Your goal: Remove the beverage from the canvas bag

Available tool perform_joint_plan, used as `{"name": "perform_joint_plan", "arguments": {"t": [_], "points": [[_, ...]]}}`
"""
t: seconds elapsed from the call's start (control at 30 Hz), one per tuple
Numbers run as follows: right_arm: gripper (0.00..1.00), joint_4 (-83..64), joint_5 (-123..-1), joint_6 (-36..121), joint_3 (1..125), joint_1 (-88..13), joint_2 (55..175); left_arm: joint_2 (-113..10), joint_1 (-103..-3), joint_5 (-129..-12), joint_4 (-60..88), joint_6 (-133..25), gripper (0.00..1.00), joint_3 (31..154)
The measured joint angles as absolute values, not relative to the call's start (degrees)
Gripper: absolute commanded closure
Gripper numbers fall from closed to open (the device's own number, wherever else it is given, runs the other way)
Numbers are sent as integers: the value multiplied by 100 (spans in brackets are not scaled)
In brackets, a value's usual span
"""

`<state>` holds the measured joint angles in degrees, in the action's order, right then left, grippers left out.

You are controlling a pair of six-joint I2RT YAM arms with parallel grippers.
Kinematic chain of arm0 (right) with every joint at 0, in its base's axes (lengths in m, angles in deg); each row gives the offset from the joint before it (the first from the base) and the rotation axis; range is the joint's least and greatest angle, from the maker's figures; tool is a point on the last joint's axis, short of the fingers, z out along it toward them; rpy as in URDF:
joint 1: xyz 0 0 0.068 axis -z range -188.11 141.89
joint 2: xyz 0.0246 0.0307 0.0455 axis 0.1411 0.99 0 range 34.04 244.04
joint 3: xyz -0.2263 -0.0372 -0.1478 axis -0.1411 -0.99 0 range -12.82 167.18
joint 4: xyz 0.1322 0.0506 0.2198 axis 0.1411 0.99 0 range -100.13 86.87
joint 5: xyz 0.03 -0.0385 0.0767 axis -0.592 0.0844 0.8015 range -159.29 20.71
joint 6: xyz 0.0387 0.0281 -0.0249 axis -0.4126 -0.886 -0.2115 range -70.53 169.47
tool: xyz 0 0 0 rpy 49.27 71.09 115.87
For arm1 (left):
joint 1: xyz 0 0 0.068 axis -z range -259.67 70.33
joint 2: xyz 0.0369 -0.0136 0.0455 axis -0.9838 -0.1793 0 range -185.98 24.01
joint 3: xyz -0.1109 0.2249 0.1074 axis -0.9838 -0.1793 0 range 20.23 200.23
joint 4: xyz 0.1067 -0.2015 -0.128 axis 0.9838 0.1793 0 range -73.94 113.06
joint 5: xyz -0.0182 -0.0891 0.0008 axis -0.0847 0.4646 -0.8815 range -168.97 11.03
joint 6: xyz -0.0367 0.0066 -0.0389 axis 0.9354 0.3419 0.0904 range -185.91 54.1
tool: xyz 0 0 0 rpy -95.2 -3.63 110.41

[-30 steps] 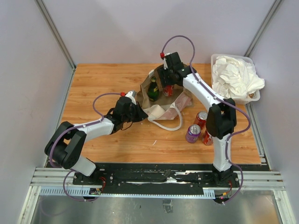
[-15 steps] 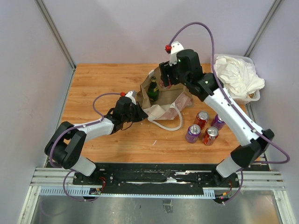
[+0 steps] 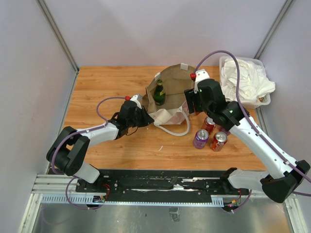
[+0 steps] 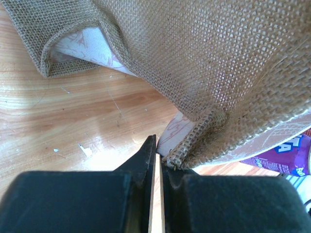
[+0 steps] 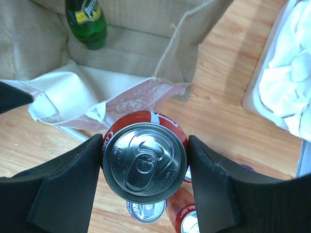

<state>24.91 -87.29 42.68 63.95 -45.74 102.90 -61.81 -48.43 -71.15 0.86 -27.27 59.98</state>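
Note:
The red cola can (image 5: 145,162) is hanging upright above free wood (image 3: 196,125) next to the purple can, so my right gripper keeps bringing it down until its base touches the wood.
The canvas bag (image 3: 173,81) lies open at mid-table, with a green glass bottle (image 3: 159,93) inside; the bottle also shows in the right wrist view (image 5: 87,19). My left gripper (image 3: 144,118) is shut at the bag's near-left corner, the burlap edge (image 4: 189,145) pressed at its fingertips (image 4: 158,150). My right gripper (image 3: 193,108) is shut on a red cola can (image 5: 145,162), held upright in the air just right of the bag's pale printed panel (image 5: 141,94), above the table.
Several cans stand right of the bag: two purple ones and two red ones (image 3: 209,123) (image 3: 218,141). A clear bin of white cloths (image 3: 245,82) sits at the back right. The bag's white handle loop (image 3: 175,130) lies on the wood.
My right arm lifted the red can out of the bag and carried it right and nearer, to beside the cans on the table. The left gripper and bag have stayed put.

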Motion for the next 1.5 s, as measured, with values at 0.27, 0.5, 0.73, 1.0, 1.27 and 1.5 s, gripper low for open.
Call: {"name": "perform_joint_plan", "arguments": {"t": [0.27,0.5,0.73,1.0,1.27,1.5], "points": [[99,2356,-9026,4095,5692,-4546,10308,-6174,-4843,-7118,91,-2708,91,5998],[99,1984,-8974,3894,5154,-4104,10531,-6174,-4843,-7120,93,-2710,91,5995],[99,1659,-8598,3739,4839,-3754,10872,-6168,-4843,-7120,82,-2703,91,5969],[99,1523,-8241,3660,4754,-3748,11160,-6159,-4843,-7118,82,-2697,91,5965],[99,1434,-8117,3475,4452,-3746,11239,-6150,-4843,-7124,69,-2688,91,5919],[85,1366,-8099,3339,4223,-3748,11344,-6141,-4843,-7131,45,-2686,91,5877]]}}
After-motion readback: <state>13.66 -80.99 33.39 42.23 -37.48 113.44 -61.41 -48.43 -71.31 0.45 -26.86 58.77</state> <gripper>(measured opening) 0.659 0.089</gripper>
